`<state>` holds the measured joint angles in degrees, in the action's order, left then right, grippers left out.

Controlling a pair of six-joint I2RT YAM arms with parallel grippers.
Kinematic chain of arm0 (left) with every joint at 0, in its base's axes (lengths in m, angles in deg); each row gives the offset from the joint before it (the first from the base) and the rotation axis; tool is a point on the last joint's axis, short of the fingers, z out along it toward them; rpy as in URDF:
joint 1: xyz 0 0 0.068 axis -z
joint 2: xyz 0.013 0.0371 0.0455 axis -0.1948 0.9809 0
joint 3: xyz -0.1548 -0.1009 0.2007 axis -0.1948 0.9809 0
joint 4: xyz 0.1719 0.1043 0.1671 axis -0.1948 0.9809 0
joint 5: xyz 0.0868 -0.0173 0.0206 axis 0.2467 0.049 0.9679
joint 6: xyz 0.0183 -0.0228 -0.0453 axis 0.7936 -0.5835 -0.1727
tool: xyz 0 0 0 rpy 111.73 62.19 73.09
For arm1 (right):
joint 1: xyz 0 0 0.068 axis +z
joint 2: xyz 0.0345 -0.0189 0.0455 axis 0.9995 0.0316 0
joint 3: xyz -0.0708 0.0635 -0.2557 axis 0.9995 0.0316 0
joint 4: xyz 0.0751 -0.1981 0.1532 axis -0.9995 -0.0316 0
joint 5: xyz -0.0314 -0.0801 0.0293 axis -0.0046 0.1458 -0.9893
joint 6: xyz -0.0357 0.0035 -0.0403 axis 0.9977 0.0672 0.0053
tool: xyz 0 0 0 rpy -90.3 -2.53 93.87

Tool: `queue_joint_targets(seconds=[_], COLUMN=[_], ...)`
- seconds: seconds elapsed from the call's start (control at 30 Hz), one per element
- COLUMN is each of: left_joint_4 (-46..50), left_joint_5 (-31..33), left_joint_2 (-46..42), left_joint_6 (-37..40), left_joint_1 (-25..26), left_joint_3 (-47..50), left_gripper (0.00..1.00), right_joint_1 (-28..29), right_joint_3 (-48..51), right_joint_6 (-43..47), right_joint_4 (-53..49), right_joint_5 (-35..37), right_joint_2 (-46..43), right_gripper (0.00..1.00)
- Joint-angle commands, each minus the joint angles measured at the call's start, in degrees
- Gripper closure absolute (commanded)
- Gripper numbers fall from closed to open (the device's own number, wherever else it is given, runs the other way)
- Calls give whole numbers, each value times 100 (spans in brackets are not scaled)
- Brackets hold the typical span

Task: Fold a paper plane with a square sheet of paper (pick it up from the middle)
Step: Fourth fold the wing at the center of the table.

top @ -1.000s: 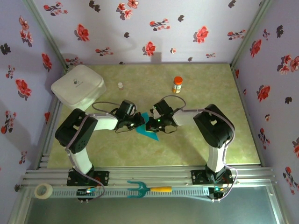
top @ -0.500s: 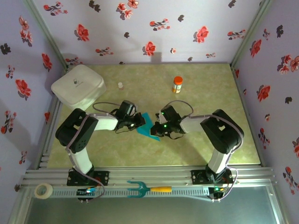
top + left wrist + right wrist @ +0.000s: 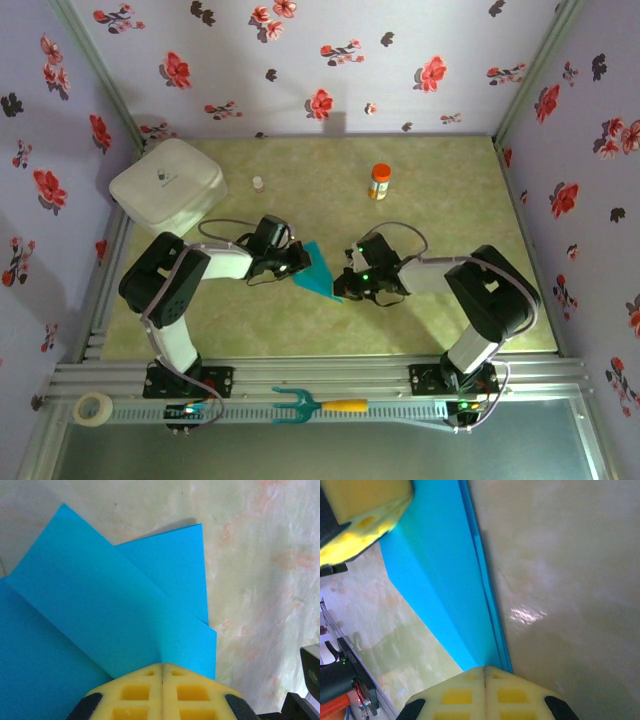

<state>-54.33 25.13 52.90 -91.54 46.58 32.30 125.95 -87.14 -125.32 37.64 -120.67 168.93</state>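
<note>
The flap needs my right gripper to hold it down before my left gripper lifts away. My right gripper is at the paper's narrow end [image 3: 490, 658], so it should first move back up the paper's folded edge [image 3: 489, 607].
The teal-blue sheet of paper [image 3: 319, 270] lies flat on the green table [image 3: 440, 200], folded into a pointed wedge with overlapping layers [image 3: 115, 605]. My left gripper [image 3: 298, 263] is shut, its yellow tips [image 3: 162, 666] resting on the paper where a crease runs into them. My right gripper [image 3: 346, 284] is shut too. It sits at the paper's narrow near-right end, and the stacked folded edges [image 3: 485, 590] lead under its tips [image 3: 485, 669]. The left gripper's yellow fingers [image 3: 365, 515] show at the top left of the right wrist view. I cannot tell whether either pair of jaws pinches any paper.
A white rounded box [image 3: 167, 186] stands at the back left. A small vial [image 3: 258, 184] and an orange bottle [image 3: 380, 181] stand behind the arms. On the near rail lie a teal pronged tool with a yellow handle [image 3: 315, 405] and a tape roll [image 3: 94, 408].
My right gripper has slid right and nearer along the paper, uncovering more of it. The left gripper has stayed on the paper's left part.
</note>
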Motion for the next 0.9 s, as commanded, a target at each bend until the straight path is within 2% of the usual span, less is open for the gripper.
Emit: queue_joint_targets(seconds=[0.0, 0.2, 0.3, 0.43, 0.57, 0.87], left_joint_4=[518, 535, 535, 518, 522, 548], left_joint_5=[439, 401, 407, 390, 376, 374], left_joint_2=[232, 222, 229, 238, 220, 229], left_joint_6=[31, 49, 44, 29, 39, 67], left_joint_1=[-127, -124, -125, -125, -125, -125], left_joint_3=[206, 186, 177, 175, 177, 168], left_gripper=[97, 97, 97, 97, 97, 97], right_joint_1=[-13, 11, 135, 302, 221, -53], right_joint_3=[317, -122, -394, -523, -361, 679], right_joint_6=[-137, -72, -42, -57, -12, -699], right_joint_4=[-721, -839, -780, -693, -890, 314], right_joint_5=[333, 77, -180, -186, 260, -198], right_joint_2=[-205, -591, -429, -92, 90, -165], right_gripper=[97, 97, 97, 97, 97, 97])
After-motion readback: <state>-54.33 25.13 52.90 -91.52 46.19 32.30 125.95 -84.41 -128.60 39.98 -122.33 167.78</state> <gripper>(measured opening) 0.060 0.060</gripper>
